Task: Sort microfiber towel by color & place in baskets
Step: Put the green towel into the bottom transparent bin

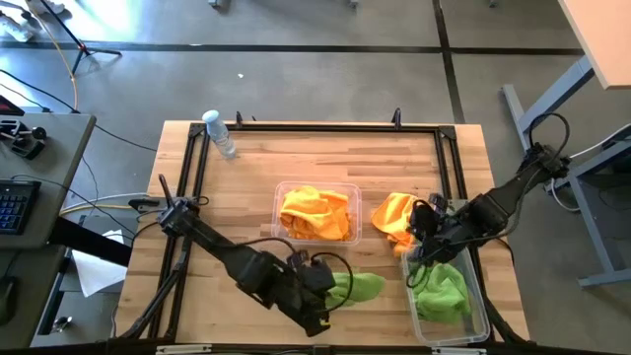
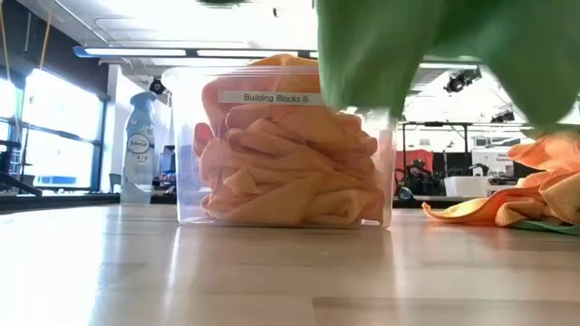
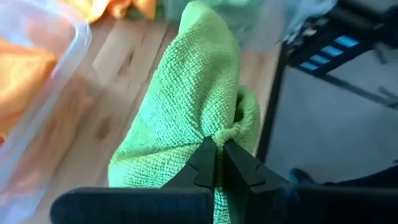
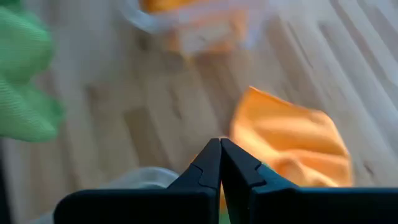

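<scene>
My left gripper should pass its green towel (image 1: 365,287) to my right gripper for placing, because the basket of green towels (image 1: 446,298) is on my right gripper's side.
My left gripper (image 3: 219,149) is shut on a lime green towel (image 1: 357,287) near the table's near edge, between the two baskets. In the low view the green towel (image 2: 435,54) hangs above the tabletop. The middle clear basket (image 1: 279,189) holds orange towels (image 1: 315,213). The right clear basket (image 1: 480,304) holds green towels (image 1: 442,292). A loose orange towel (image 1: 392,215) lies on the table between the baskets. My right gripper (image 4: 220,148) is shut and stands above the table beside that orange towel (image 4: 286,134), with nothing between its fingers. My left gripper pinches the green towel between its two fingers at a bunched fold (image 3: 229,132), several layers gathered together. The rest of the cloth stretches away from the fingers. In the low view the towel hangs clear of the table.
A clear bottle (image 1: 221,134) stands near the table's far left corner. A black frame rail (image 1: 325,126) runs around the tabletop. Bare wood (image 1: 227,212) lies left of the middle basket. A desk with a keyboard (image 1: 12,202) stands beyond the table's left side.
</scene>
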{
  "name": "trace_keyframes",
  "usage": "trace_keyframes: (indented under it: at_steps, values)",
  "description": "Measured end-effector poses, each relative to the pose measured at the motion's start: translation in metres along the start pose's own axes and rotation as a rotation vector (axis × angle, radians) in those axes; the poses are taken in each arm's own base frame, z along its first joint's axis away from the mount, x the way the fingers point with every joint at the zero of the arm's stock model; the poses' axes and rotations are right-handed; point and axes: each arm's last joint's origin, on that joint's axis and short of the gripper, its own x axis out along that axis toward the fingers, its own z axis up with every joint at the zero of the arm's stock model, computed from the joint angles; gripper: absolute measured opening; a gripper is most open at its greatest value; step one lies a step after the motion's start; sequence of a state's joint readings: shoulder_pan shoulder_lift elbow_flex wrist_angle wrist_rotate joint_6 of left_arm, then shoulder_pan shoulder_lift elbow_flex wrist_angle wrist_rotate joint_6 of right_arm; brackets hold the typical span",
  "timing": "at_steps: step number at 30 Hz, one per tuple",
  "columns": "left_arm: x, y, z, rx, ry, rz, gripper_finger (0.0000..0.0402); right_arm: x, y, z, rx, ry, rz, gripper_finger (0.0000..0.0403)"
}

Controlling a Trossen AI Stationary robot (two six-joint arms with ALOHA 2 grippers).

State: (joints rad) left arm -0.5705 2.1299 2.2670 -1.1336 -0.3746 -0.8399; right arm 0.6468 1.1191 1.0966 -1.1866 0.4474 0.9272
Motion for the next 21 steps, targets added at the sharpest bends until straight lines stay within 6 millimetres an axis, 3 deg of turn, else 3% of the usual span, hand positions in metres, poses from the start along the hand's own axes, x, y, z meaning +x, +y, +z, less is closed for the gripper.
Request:
trace_keyframes:
  at_steps: [4,12,21]
  values:
    - [-0.014,0.002,0.013,-0.022,-0.037,-0.032,0.0000,-0.009,0.015,0.005,-0.026,-0.143,0.141,0.0016]
    - [-0.008,0.015,0.027,-0.017,-0.037,-0.020,0.0000,-0.029,0.054,0.026,-0.147,-0.462,0.440,0.0072]
    - [-0.003,0.021,0.050,-0.013,-0.118,-0.106,0.0000,-0.003,0.092,0.035,-0.318,-0.558,0.439,0.0139]
